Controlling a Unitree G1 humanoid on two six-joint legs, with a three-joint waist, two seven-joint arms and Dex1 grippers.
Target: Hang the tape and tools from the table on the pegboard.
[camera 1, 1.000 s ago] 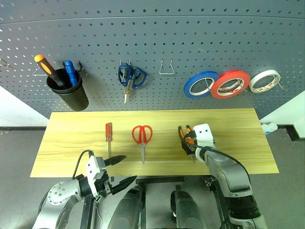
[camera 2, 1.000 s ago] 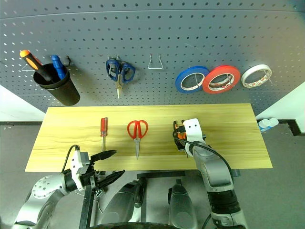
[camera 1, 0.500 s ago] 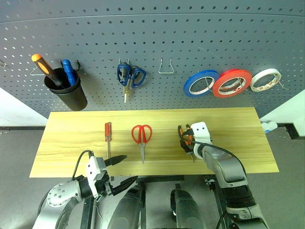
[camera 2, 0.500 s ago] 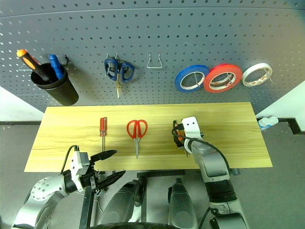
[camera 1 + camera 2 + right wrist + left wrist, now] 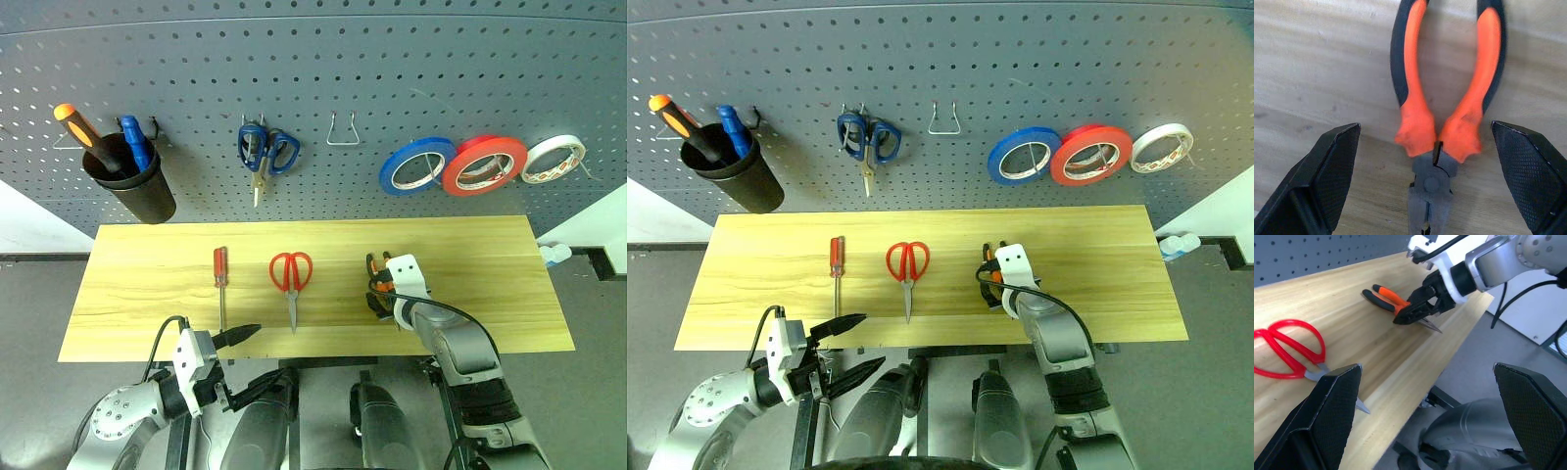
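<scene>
I expect the pliers to catch on the wire hook when I lower them jaws first, because the pliers (image 5: 383,282)' orange handle shoulders (image 5: 1415,133) spread wider than the pliers' dark jaws.
The red tape (image 5: 483,164) hangs on the dark pegboard (image 5: 392,59) between a blue roll and a white roll. On the light wood table (image 5: 147,294) lie a slim red-handled screwdriver (image 5: 221,269), red-handled scissors (image 5: 291,275) and orange-and-black pliers (image 5: 1442,98). My right gripper (image 5: 383,296) is open and tilted down over the pliers. Its two fingers (image 5: 1322,181) stand on either side of the pliers' joint, apart from it. My left gripper (image 5: 265,354) is open and empty, just in front of the table's near edge and below the screwdriver.
Also on the pegboard are a black cup (image 5: 132,186) holding an orange-and-black and a blue screwdriver, blue-handled scissors (image 5: 266,152), a bare wire hook (image 5: 342,137), the blue roll (image 5: 416,166) and the white roll (image 5: 552,160). A small bottle (image 5: 554,257) stands beyond the table's right end.
The whole view has tilted a little. My right gripper has moved a little to the left over the pliers, but no tool has visibly moved on the table.
</scene>
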